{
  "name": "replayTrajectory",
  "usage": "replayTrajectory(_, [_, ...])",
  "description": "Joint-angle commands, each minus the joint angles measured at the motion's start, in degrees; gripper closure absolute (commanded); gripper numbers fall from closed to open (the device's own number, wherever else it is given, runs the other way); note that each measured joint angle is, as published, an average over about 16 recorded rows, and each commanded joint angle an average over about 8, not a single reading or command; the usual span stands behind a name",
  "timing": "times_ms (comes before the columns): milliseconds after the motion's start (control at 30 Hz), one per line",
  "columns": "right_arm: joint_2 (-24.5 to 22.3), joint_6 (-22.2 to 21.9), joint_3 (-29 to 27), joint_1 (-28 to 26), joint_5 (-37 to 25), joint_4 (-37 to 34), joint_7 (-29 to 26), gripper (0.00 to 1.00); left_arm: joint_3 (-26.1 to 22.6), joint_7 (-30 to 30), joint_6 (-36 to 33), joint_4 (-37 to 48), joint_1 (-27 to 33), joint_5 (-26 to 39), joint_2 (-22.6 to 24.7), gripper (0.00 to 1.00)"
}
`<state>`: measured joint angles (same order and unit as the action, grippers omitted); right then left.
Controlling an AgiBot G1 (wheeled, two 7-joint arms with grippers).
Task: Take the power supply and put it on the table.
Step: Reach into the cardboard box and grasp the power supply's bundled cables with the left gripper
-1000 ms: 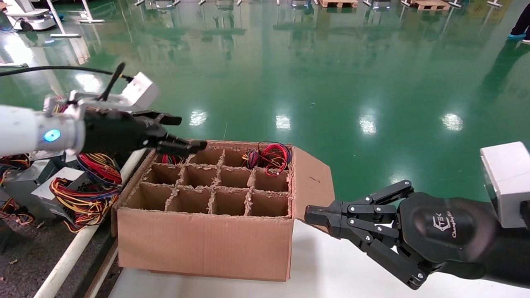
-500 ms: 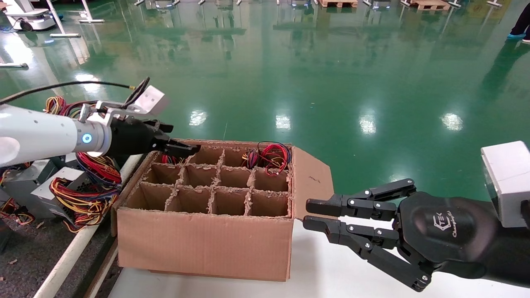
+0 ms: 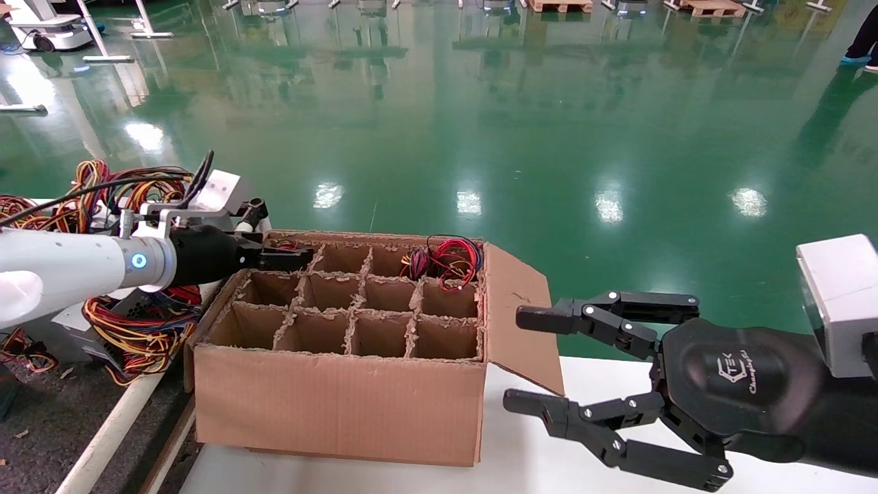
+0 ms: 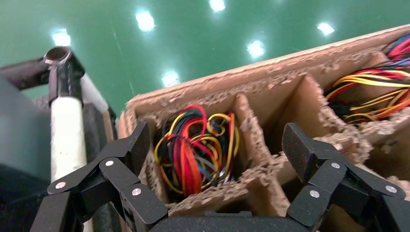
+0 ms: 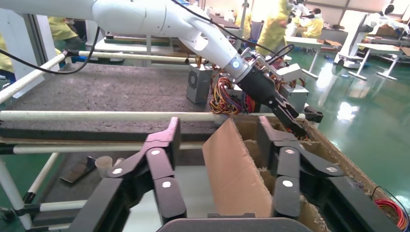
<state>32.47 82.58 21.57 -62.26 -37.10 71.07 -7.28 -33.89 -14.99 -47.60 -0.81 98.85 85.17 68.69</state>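
I expect the power supply's hidden grey body to slide out and hang below when I lift the wire bundle [image 4: 192, 157], because wires fill the corner cell's opening [image 4: 199, 140].
Red, yellow and black wires of a power supply [image 4: 193, 150] fill the far-left corner cell of the cardboard box [image 3: 336, 405]; its grey body is hidden in the cell. My left gripper [image 4: 217, 145] hangs open just above that cell, one finger [image 4: 135, 145] outside the box wall, the other over the neighbouring cell. In the head view it [image 3: 288, 257] sits at the box's far-left corner. My right gripper [image 3: 521, 359] stands partly open by the box's right side, its jaws either side of the upright flap [image 5: 232, 169]. The dark gritty table [image 3: 41, 425] lies to the left.
Other grey power supplies with wire bundles [image 3: 130, 322] lie on the table behind the white pipe rail [image 3: 116, 418]. A second wire bundle [image 3: 446, 261] fills a far right cell. The box stands on a white tabletop [image 3: 535, 453]. Green floor lies beyond.
My left gripper has come down and drawn back to the far-left corner cell. My right gripper has opened partway from nearly shut, now straddling the flap.
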Motion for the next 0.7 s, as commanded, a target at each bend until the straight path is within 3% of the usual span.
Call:
replayTrajectory(33, [0.00, 0.00, 0.00, 0.00, 0.00, 0.00, 0.00, 0.00, 0.19, -0.28, 0.77, 0.63, -0.37, -0.27, 0.08, 0.00])
replayTrajectory(133, [0.00, 0.00, 0.00, 0.00, 0.00, 0.00, 0.00, 0.00, 0.35, -0.22, 2.13, 0.73, -0.78, -0.50, 0.37, 0.03])
replayTrajectory(200, [0.00, 0.00, 0.00, 0.00, 0.00, 0.00, 0.00, 0.00, 0.47, -0.10, 3.29, 0.69, -1.05, -0.66, 0.64, 0.13])
replayTrajectory(400, [0.00, 0.00, 0.00, 0.00, 0.00, 0.00, 0.00, 0.00, 0.89, 0.22, 7.84, 0.58, -1.85, -1.27, 1.73, 0.73])
replayTrajectory(467, [0.00, 0.00, 0.00, 0.00, 0.00, 0.00, 0.00, 0.00, 1.01, 0.30, 9.07, 0.55, -2.07, -1.44, 2.13, 0.86])
replayTrajectory(533, [0.00, 0.00, 0.00, 0.00, 0.00, 0.00, 0.00, 0.00, 1.09, 0.42, 9.86, 0.49, -2.27, -1.55, 2.50, 0.93])
replayTrajectory(700, [0.00, 0.00, 0.00, 0.00, 0.00, 0.00, 0.00, 0.00, 1.21, 0.68, 10.06, 0.36, -2.57, -1.72, 3.13, 0.99])
